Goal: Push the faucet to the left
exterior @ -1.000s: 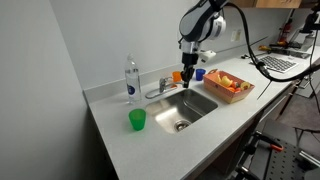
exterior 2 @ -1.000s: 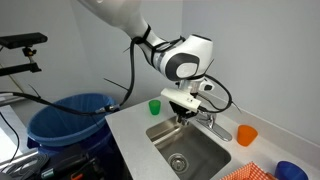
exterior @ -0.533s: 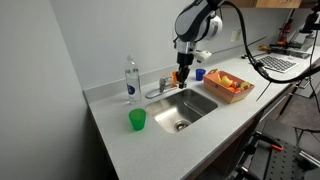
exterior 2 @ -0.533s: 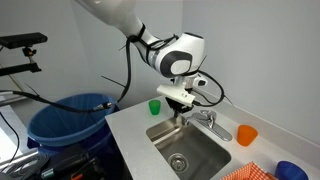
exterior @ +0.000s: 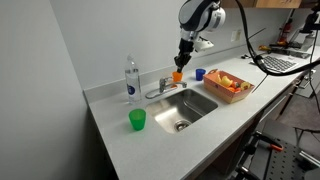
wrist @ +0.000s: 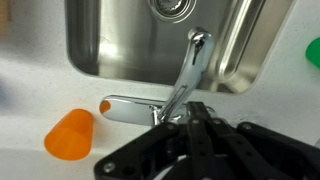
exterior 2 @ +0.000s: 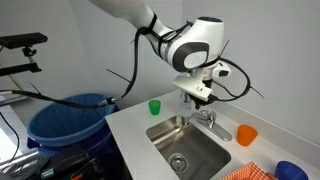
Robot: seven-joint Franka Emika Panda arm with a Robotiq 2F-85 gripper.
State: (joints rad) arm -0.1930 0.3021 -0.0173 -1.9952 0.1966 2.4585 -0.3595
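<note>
I should lower my gripper on the orange cup's side of the spout (wrist: 164, 62) before I push, because it hangs too high above the faucet to meet its spout (wrist: 196, 52).
The chrome faucet (exterior: 160, 88) stands on the counter behind the sink (exterior: 197, 110), and its low spout reaches out over the sink's back rim. In the wrist view the faucet (wrist: 190, 72) runs slanted from its base plate over the basin. My gripper (exterior: 182, 63) hangs above the faucet's base, shut, with nothing between its fingers and clear of the tap. In an exterior view the gripper (exterior 2: 198, 97) sits a short way over the faucet (exterior 2: 206, 119). From the wrist, the gripper (wrist: 195, 110) shows its fingers pressed together.
A clear water bottle (exterior: 131, 80) stands beside the faucet. A green cup (exterior: 137, 120) is on the counter's front part. An orange cup (exterior: 178, 76), a blue cup (exterior: 200, 73) and an orange basket (exterior: 228, 86) sit past the sink. A blue bin (exterior 2: 68, 122) stands beside the counter.
The gripper has lifted up and sideways, from spout height to a short way above the faucet. It stayed shut throughout.
</note>
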